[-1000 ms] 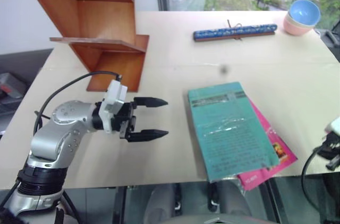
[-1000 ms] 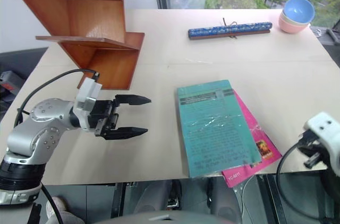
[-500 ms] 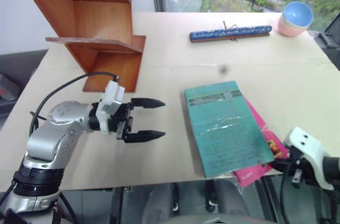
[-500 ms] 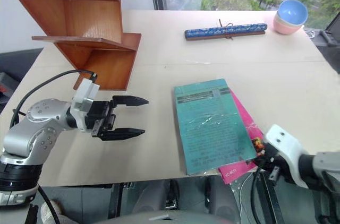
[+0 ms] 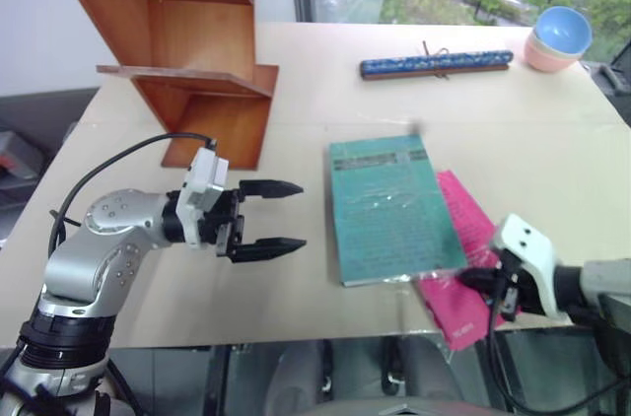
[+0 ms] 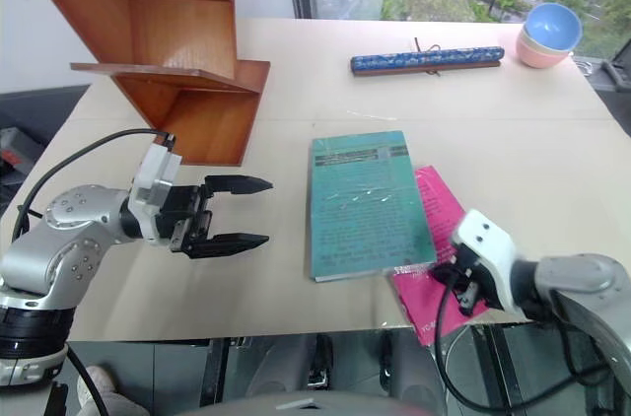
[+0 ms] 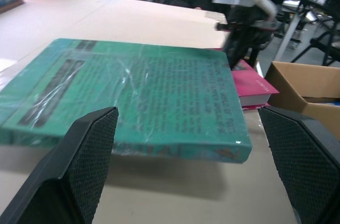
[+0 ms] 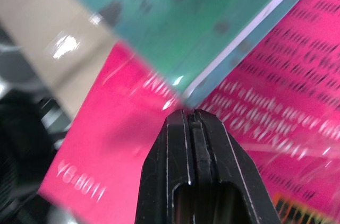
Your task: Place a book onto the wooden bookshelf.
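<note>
The teal-green book's corner (image 5: 462,266) is touching my shut right gripper, far from the bookshelf. My right gripper should push the book outward and to the left before it moves back, and then my left gripper should grab the long edge (image 5: 335,203) of the book.
The teal-green book (image 5: 389,209) lies flat on the table, partly over a pink book (image 5: 461,224). My left gripper (image 5: 296,215) hovers open just left of the teal book, fingers pointing at its long edge; the left wrist view shows the book (image 7: 133,96) lying across the gap between the two fingers (image 7: 87,149). My right gripper (image 5: 475,279) is shut, its tip at the book's near right corner, over the pink cover (image 8: 122,149). The wooden bookshelf (image 5: 197,51) stands at the table's far left, behind the left arm.
A long blue patterned stick (image 5: 436,62) lies across the far side of the table (image 5: 552,140). Stacked blue and pink bowls (image 5: 560,34) sit at the far right corner. A cardboard box (image 7: 305,88) stands beyond the table's edge.
My right gripper came in from the right edge to the book's near corner. The teal book slid and turned towards the left gripper, uncovering more of the pink one. The left gripper stayed put.
</note>
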`<action>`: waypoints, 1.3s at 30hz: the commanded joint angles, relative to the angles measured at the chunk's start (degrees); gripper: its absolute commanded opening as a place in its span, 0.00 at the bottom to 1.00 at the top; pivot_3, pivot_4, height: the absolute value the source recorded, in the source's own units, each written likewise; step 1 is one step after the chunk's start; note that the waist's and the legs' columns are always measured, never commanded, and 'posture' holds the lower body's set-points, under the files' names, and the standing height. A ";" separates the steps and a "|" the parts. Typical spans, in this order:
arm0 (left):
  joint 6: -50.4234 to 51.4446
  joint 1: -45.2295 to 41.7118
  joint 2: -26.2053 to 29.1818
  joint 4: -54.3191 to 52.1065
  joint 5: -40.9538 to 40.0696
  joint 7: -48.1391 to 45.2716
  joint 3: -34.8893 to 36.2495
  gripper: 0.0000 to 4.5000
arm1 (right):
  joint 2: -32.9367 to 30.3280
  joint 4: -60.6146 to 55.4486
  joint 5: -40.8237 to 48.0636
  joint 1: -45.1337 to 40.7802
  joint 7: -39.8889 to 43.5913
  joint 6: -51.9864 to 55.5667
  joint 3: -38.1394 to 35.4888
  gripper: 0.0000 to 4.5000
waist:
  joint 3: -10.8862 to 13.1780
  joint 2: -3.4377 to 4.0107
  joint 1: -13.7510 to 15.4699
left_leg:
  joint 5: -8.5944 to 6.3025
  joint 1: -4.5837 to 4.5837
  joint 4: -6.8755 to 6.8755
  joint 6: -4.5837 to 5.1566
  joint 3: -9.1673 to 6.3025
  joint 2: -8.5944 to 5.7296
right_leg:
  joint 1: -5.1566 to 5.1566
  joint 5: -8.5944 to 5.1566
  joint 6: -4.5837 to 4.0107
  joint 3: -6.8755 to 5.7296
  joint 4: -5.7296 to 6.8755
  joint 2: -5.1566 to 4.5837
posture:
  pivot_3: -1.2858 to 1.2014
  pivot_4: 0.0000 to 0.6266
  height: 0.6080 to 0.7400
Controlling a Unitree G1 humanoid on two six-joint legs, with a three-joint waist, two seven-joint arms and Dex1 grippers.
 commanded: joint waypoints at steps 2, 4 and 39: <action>-0.49 0.60 -0.16 -2.31 -0.85 -0.01 0.80 1.00 | -3.06 -5.71 3.86 11.45 6.45 2.06 -16.25 0.02 | 0.09 0.18 0.13 | -0.01 0.02 -0.03 0.02 -0.03 -0.05 | 0.02 0.00 0.09 0.01 -0.02 -0.03 | 0.52 0.24 0.98; -0.54 0.60 -0.41 -2.34 -0.77 -0.07 0.59 1.00 | -3.12 -7.00 4.08 16.66 8.46 2.08 -21.05 0.02 | 0.09 0.20 0.11 | -0.01 0.02 -0.03 0.02 -0.03 -0.04 | 0.02 0.03 0.18 -0.05 -0.02 0.02 | 0.52 0.24 0.98; -0.39 1.81 -0.26 0.49 0.53 5.20 4.45 1.00 | 5.16 4.04 -3.48 0.46 -0.34 -22.25 -0.21 0.02 | 0.28 0.50 -0.22 | 0.00 0.00 -0.03 0.02 -0.02 -0.05 | 0.01 0.06 0.30 -0.22 0.01 0.05 | 0.52 0.24 0.98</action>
